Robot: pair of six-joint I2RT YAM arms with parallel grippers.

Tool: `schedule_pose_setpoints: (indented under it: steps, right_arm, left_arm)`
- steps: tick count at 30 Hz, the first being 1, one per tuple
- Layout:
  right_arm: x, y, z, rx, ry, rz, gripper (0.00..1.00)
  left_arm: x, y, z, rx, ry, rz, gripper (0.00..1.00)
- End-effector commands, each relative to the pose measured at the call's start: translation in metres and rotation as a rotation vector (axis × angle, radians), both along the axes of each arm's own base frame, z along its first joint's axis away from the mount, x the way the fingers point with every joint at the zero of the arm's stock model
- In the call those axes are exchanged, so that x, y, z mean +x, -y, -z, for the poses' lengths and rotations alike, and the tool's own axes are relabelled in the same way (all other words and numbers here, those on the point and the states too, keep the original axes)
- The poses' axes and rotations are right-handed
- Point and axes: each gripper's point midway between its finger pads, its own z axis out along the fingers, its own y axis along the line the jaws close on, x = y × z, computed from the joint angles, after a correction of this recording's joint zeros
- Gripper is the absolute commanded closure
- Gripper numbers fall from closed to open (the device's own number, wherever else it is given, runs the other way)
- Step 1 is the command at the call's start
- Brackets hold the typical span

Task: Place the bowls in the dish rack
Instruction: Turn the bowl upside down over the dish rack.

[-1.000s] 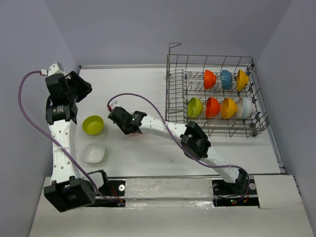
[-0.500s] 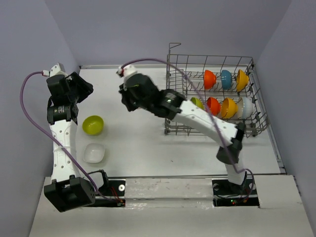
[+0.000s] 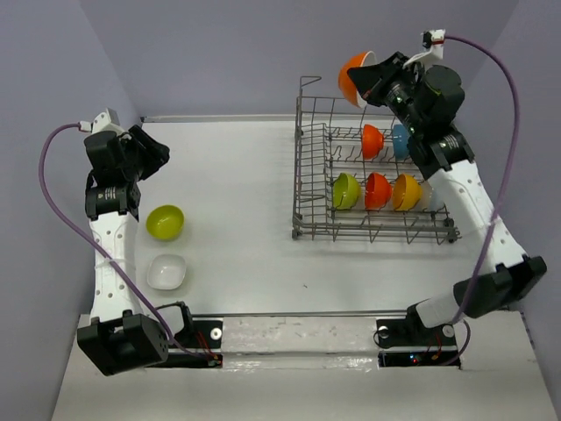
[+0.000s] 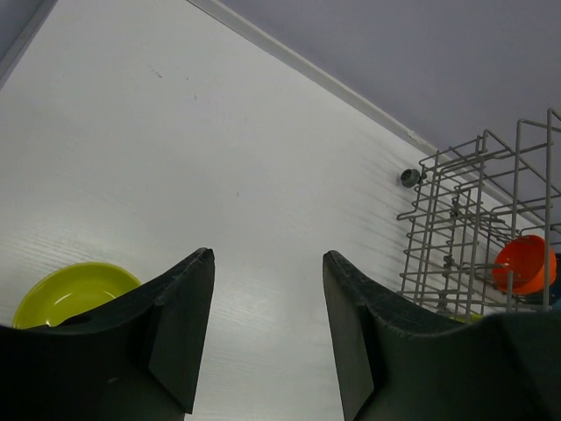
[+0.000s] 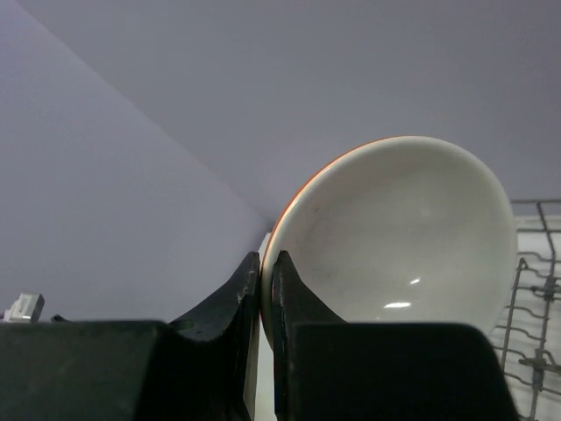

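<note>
The red-orange bowl [image 3: 352, 77] hangs high over the dish rack's far edge, so next I pull it inward with my right gripper and lower it into the empty far corner [image 3: 314, 130].
My right gripper [image 3: 375, 81] is shut on the rim of a red-orange bowl [image 3: 353, 77] with a white inside [image 5: 412, 237], held high over the far edge of the dish rack [image 3: 302, 175]; the fingertips [image 5: 266, 259] pinch the rim. Standing on edge in the rack are orange [image 3: 372, 141], blue [image 3: 401, 140], green [image 3: 345, 190], red-orange [image 3: 377, 190] and orange-yellow [image 3: 406, 192] bowls. A lime green bowl [image 3: 165, 222] and a squarish white bowl [image 3: 166, 272] lie on the table at left. My left gripper [image 3: 158, 151] hovers open and empty beyond them [image 4: 267, 263].
The rack's tall wire sides [image 4: 473, 228] rise at the right of the left wrist view. Purple walls close in the white table [image 3: 237, 254] on three sides. A cable [image 3: 504, 105] loops from my right wrist.
My right arm has swung from low over the table left of the rack, up and right to above the rack's far side, carrying the red-orange bowl. The left arm has barely moved.
</note>
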Motion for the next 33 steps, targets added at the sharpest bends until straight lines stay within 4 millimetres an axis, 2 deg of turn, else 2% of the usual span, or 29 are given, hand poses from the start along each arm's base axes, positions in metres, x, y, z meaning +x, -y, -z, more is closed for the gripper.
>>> schedule_pose_setpoints:
  steps: [1,2,6,7,8,9,11,12,14,16,19,28,33]
  right_arm:
    - [0.041,-0.012,0.049,0.212,-0.126,-0.280,0.99]
    - [0.044,-0.009,0.040,0.250,-0.074,-0.318,0.99]
    - [0.061,0.002,0.062,0.439,-0.100,-0.476,0.99]
    - [0.063,0.000,0.067,0.463,-0.114,-0.501,0.99]
    - [0.061,0.003,0.062,0.485,-0.093,-0.536,0.99]
    - [0.071,0.000,0.074,0.496,-0.113,-0.550,0.99]
    - [0.071,-0.004,0.074,0.526,-0.107,-0.612,0.99]
    - [0.081,-0.006,0.081,0.538,-0.123,-0.625,0.99]
    - [0.086,-0.010,0.086,0.566,-0.148,-0.676,0.99]
    - [0.097,-0.012,0.101,0.598,-0.192,-0.699,0.99]
    - [0.103,-0.015,0.111,0.598,-0.213,-0.710,0.99]
    - [0.127,-0.022,0.160,0.609,-0.338,-0.727,0.99]
    - [0.142,-0.025,0.178,0.596,-0.381,-0.715,0.99]
  left_arm:
    - [0.005,0.009,-0.011,0.008,0.044,0.045,0.39]
    - [0.005,0.009,-0.010,0.010,0.043,0.046,0.39]
    - [0.006,0.012,-0.007,0.012,0.036,0.055,0.39]
    - [0.006,0.012,-0.006,0.014,0.037,0.055,0.39]
    - [0.006,0.012,-0.006,0.016,0.036,0.054,0.39]
    - [0.005,0.011,-0.006,0.017,0.036,0.052,0.39]
    - [0.005,0.012,-0.005,0.016,0.035,0.055,0.39]
    - [0.006,0.013,-0.004,0.012,0.035,0.056,0.39]
    - [0.006,0.014,-0.004,0.011,0.035,0.061,0.39]
    - [0.006,0.014,-0.003,0.010,0.035,0.062,0.39]
    - [0.007,0.015,-0.002,0.010,0.034,0.064,0.39]
    - [0.008,0.018,-0.002,0.006,0.034,0.075,0.39]
    - [0.008,0.021,-0.003,0.004,0.035,0.078,0.39]
